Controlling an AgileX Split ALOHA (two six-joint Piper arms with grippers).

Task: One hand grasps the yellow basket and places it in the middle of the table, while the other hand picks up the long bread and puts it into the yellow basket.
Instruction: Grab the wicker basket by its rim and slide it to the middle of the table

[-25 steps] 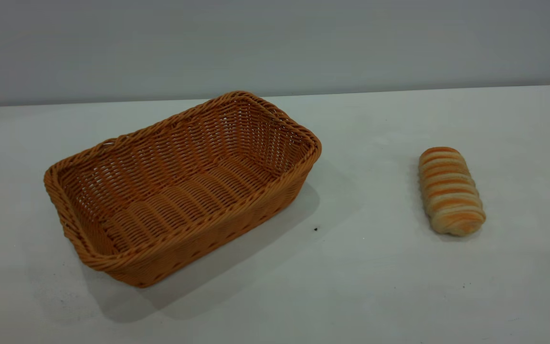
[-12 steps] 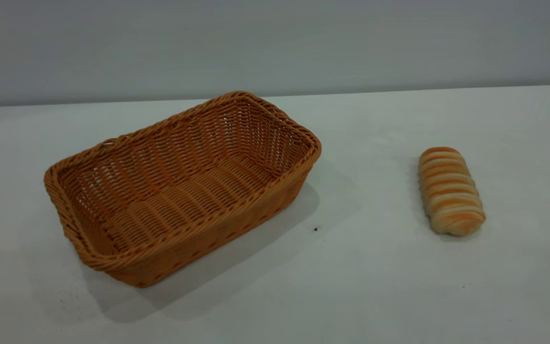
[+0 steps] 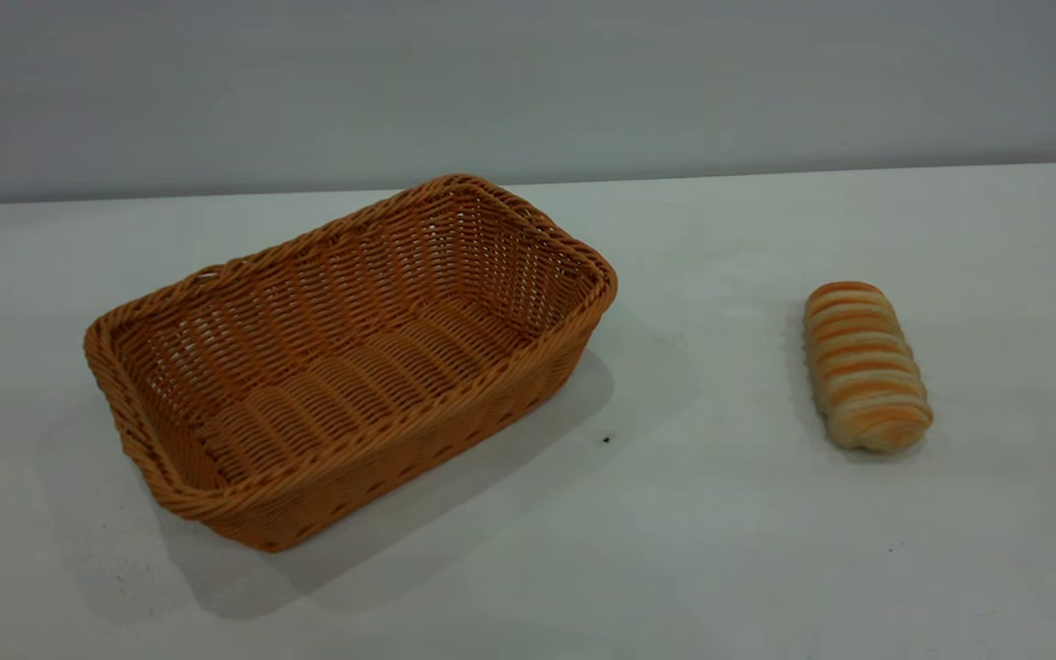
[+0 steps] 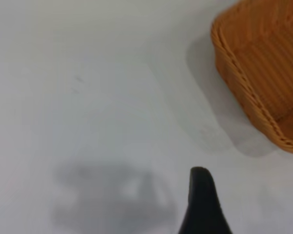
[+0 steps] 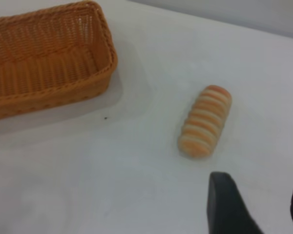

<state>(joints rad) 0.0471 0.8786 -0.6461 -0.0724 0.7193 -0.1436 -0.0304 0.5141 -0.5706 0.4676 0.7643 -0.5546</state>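
The brown basket (image 3: 354, 368) stands slanted off the middle of the table. My left gripper should grip its short rim (image 3: 137, 423) and turn the basket square before the long bread goes in.
The brown basket (image 3: 345, 367) is a large orange-tan wicker basket, empty, standing at the table's left half. It also shows in the left wrist view (image 4: 263, 73) and the right wrist view (image 5: 44, 58). The long bread (image 3: 863, 365), striped orange and cream, lies on the table at the right, apart from the basket; it also shows in the right wrist view (image 5: 205, 122). Neither gripper shows in the exterior view. My left gripper (image 4: 251, 183) hovers over bare table beside the basket's corner, with one black finger (image 4: 201, 197) in view. My right gripper (image 5: 261, 192) is open, above the table just short of the bread.
The white table (image 3: 693, 550) has a small dark speck (image 3: 606, 440) between basket and bread. A grey wall runs behind the table's far edge. Bare tabletop lies between the basket and the bread and in front of both.
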